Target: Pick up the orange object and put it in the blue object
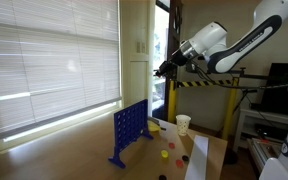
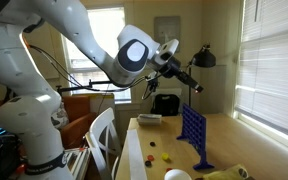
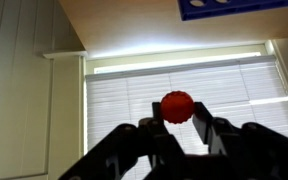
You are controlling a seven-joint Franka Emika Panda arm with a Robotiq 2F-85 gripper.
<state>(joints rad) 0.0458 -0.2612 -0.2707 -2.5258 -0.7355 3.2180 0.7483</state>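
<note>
The red token (image 3: 177,106) is slanted against the upright blue grid because my gripper tips downward, so I should level my gripper and move lower toward the grid's top edge (image 2: 193,110).
In the wrist view my gripper (image 3: 178,122) is shut on the orange-red token (image 3: 178,106), which stands on edge between the fingertips. A corner of the blue grid (image 3: 234,8) shows at the top edge. In both exterior views the gripper (image 1: 167,68) (image 2: 189,80) is held high in the air, well above the upright blue grid (image 1: 129,131) (image 2: 193,131) standing on the table. The token shows as a small red speck at the fingertips in the exterior views.
A white paper cup (image 1: 184,124) stands on the table beyond the grid. Loose yellow (image 1: 175,145) and red tokens (image 1: 165,154) lie on the table near the grid. A white chair back (image 2: 101,140) is beside the table. Window blinds fill the wall behind.
</note>
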